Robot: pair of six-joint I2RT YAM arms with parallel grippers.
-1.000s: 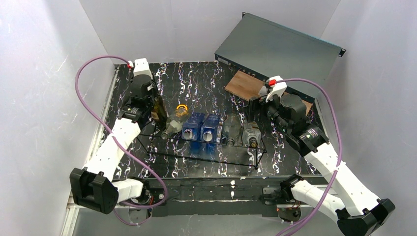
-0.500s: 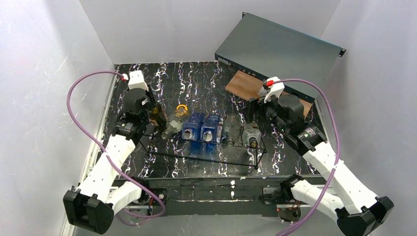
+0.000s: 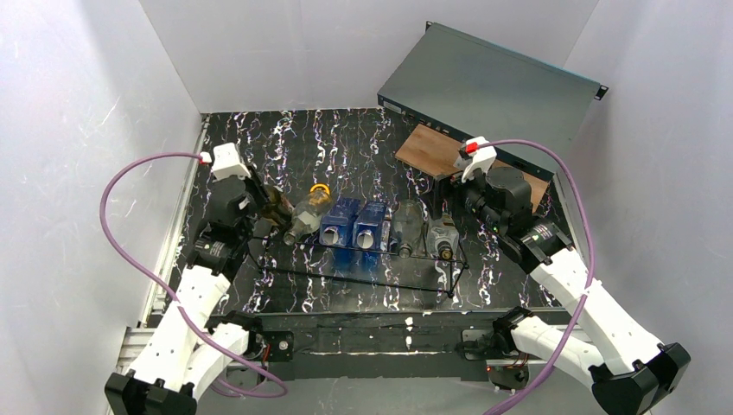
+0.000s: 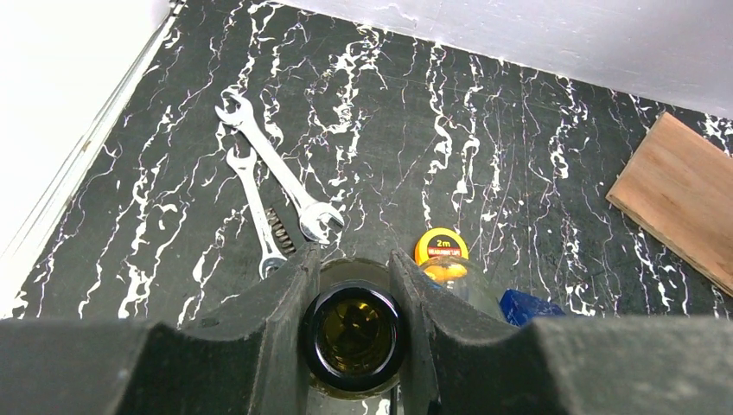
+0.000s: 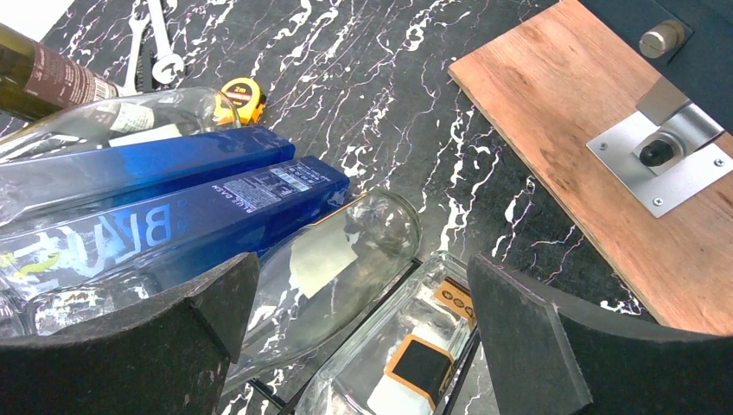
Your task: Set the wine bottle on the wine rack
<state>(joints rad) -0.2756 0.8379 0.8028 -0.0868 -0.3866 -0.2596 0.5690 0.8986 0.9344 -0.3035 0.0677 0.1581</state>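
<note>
I should use my left gripper to keep lowering the wine bottle (image 3: 277, 206), which hangs with its neck toward me over the rack's loose end (image 3: 270, 237), until the wine bottle rests beside the clear bottle.
The wine bottle (image 3: 277, 205) is dark olive glass and hangs tilted at the left end of the wine rack (image 3: 346, 278), a low black wire frame. My left gripper (image 3: 256, 197) is shut on its neck; the left wrist view looks straight into the bottle's open mouth (image 4: 354, 333) between the fingers of the left gripper (image 4: 353, 259). Whether the bottle touches the rack I cannot tell. On the rack lie a clear bottle (image 3: 304, 216), two blue bottles (image 3: 353, 225) and two more clear ones (image 5: 346, 259). My right gripper (image 5: 363, 303) is open above the rack's right end, holding nothing.
Two wrenches (image 4: 277, 173) and a yellow tape measure (image 4: 441, 246) lie on the black marbled table beyond the rack. A wooden board (image 3: 432, 147) with a metal fitting and a flat grey box (image 3: 484, 86) sit at the back right. White walls close in on three sides.
My left arm has drawn back to the left and lower, tipping the held bottle from nearly upright to a slant beside the rack's left end. The right arm has barely moved.
</note>
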